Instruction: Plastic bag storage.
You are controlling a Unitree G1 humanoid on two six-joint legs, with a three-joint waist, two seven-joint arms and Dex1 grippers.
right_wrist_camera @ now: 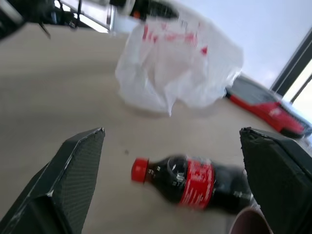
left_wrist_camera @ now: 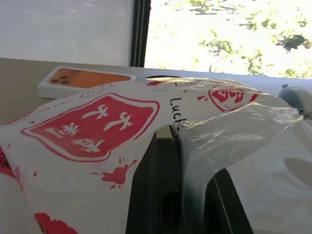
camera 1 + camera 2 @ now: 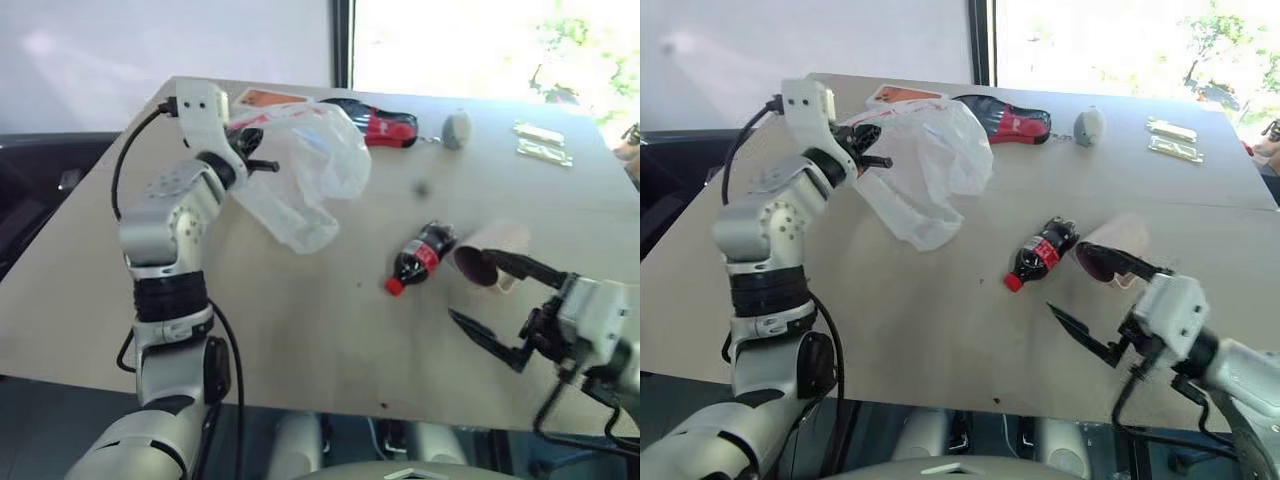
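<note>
I should use my right gripper to put the pink mug (image 3: 498, 246) inside before the cola bottle, because my left gripper is holding the plastic bag's upper edge (image 3: 278, 117), far from the pink mug.
The plastic bag (image 3: 310, 170), thin white film with red prints, hangs crumpled above the far left of the table, its lower end near the tabletop. My left gripper (image 3: 255, 162) is shut on its upper edge, pointing level across the table. In the left wrist view the plastic bag (image 2: 87, 126) drapes over the dark fingers (image 2: 156, 195). My right gripper (image 3: 470, 283) stands open near the front right, its fingers (image 1: 73, 170) spread wide with nothing between them. A small cola bottle (image 1: 190, 183) lies on its side just beyond it.
A pink mug (image 3: 492, 252) lies tipped over beside the cola bottle (image 3: 422, 255). At the back of the wooden table (image 3: 300, 320) lie an orange phone box (image 2: 83, 80), a red-and-black object (image 3: 385, 125), a grey object (image 3: 456, 128) and two gold pieces (image 3: 540, 140).
</note>
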